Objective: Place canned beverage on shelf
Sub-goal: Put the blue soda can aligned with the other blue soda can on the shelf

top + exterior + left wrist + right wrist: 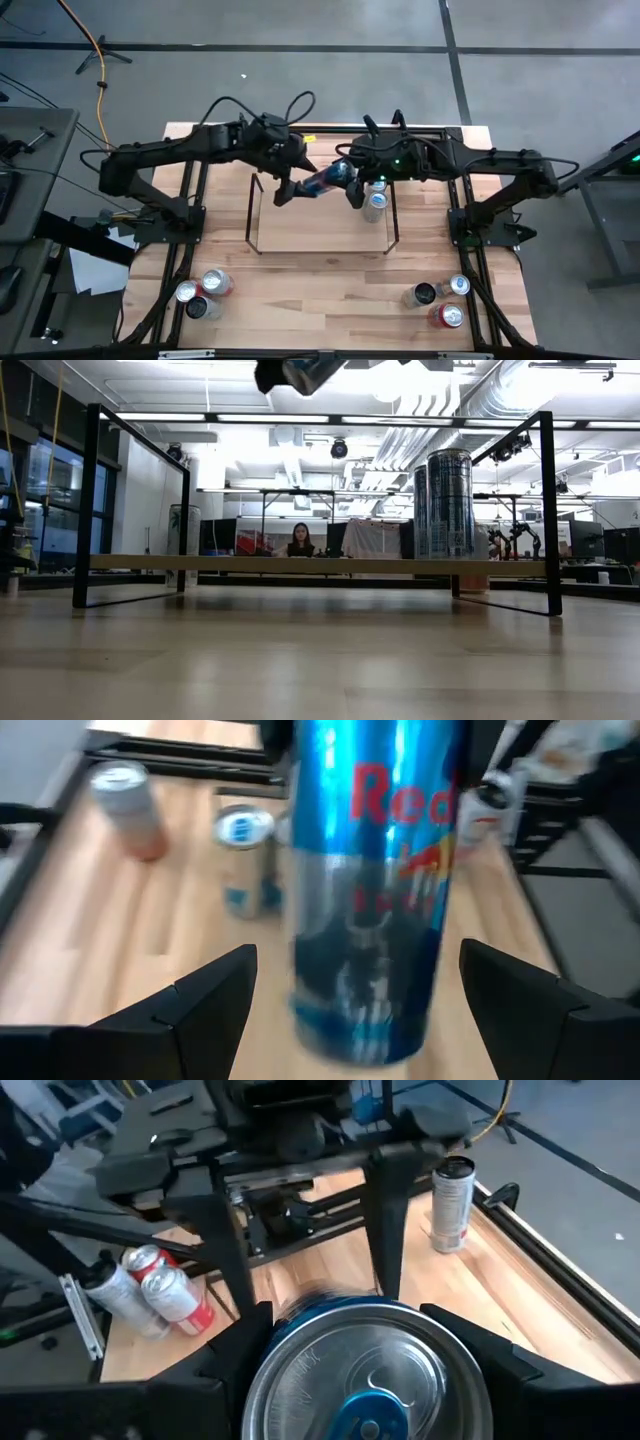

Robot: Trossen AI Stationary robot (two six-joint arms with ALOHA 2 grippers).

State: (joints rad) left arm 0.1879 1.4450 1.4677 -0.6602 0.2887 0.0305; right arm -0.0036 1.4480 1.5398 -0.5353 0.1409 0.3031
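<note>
The can's tab end (366,1378) is crooked in my right gripper. So my left gripper needs to hold the can's bottom end (314,186) while my right gripper takes a new, straighter grip.
A blue and silver canned beverage (322,180) hangs lying on its side above the shelf (300,232), a light-wood board with black wire frames at both short ends. My right gripper (352,186) is shut on the can's right end. My left gripper (290,190) is open, its fingers (215,995) standing on either side of the can's other end (370,920) with gaps showing. Two cans (375,205) stand upright on the shelf's right end, seen as tall cans (448,505) in the low view. My right gripper pinches the can between its two fingers by the side walls at its tab end (268,1365). That end faces the wrist, so the fingers lie along the can. They come from the table's right, slanting a little down. The can is lifted clear of the shelf, tilted with its tab end higher.
Three cans (203,292) stand in a group near the table's front left, and three more (440,300) near the front right. The shelf's left and middle parts are bare board. A person (300,540) sits far off in the room behind.
</note>
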